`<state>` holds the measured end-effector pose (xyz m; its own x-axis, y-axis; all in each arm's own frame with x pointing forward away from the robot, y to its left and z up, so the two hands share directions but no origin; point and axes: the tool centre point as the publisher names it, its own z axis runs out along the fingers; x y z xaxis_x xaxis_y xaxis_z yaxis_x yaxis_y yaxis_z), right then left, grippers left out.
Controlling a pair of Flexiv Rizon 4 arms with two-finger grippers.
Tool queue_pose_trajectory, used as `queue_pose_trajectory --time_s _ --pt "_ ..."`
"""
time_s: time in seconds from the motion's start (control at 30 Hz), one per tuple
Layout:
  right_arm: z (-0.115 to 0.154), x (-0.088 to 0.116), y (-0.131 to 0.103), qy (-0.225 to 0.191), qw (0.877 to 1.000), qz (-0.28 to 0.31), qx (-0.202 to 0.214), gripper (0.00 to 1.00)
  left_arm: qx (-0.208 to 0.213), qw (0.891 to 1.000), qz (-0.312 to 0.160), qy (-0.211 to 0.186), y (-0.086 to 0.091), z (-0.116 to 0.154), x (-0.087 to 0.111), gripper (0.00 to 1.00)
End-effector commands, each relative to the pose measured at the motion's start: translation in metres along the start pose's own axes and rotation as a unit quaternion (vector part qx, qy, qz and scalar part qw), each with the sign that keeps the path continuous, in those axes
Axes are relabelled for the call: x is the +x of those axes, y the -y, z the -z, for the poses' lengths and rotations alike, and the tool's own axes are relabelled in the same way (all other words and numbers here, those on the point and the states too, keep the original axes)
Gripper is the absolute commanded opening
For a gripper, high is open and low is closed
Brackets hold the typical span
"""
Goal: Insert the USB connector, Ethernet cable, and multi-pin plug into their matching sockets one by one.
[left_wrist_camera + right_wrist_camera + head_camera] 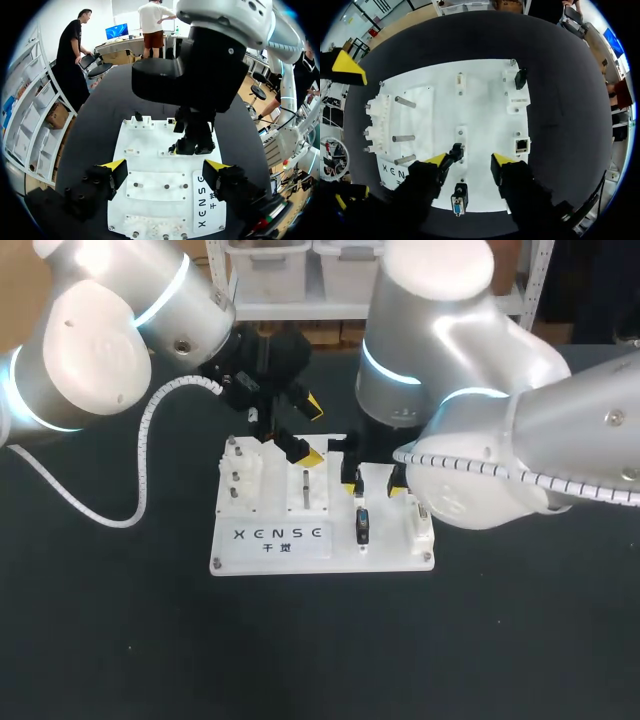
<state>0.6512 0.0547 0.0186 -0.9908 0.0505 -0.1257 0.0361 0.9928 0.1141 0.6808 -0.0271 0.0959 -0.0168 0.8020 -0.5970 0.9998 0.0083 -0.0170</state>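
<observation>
The small black connector will come loose and leave its holder behind when the robot lifts the connector, because screws pin the narrow holder at both ends.
A white board carries the sockets and holders. In the right wrist view my right gripper hangs over it, fingers apart. A small black connector stands on a narrow holder against the inside of one finger; the other finger is clear of it. A black multi-pin plug lies just behind the fingertips, also seen as the multi-pin plug. The Ethernet socket sits beside the other finger. Another black connector stands at the far corner. My left gripper hovers open and empty above the board.
Several metal pins stick up from a white block at one end of the board. Black table surrounds the board. In the head view my left gripper and right gripper stand close together over the board's back edge.
</observation>
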Motion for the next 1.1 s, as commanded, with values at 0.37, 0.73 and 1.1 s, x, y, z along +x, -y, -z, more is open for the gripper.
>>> queue_pose_trajectory --time_s 0.37,0.73,1.1 --pt "-0.008 -0.002 0.001 0.011 1.0 -0.003 0.006 0.45 0.001 1.0 0.0 -0.002 -0.001 0.0 -0.001 1.0" --pt "-0.006 -0.011 -0.004 0.016 1.0 -0.004 0.004 0.47 0.001 1.0 0.0 -0.002 -0.001 0.0 -0.001 1.0" --pt "-0.008 -0.01 -0.015 0.008 1.0 0.007 0.003 0.48 0.001 1.0 0.0 -0.002 -0.001 0.0 -0.001 1.0"
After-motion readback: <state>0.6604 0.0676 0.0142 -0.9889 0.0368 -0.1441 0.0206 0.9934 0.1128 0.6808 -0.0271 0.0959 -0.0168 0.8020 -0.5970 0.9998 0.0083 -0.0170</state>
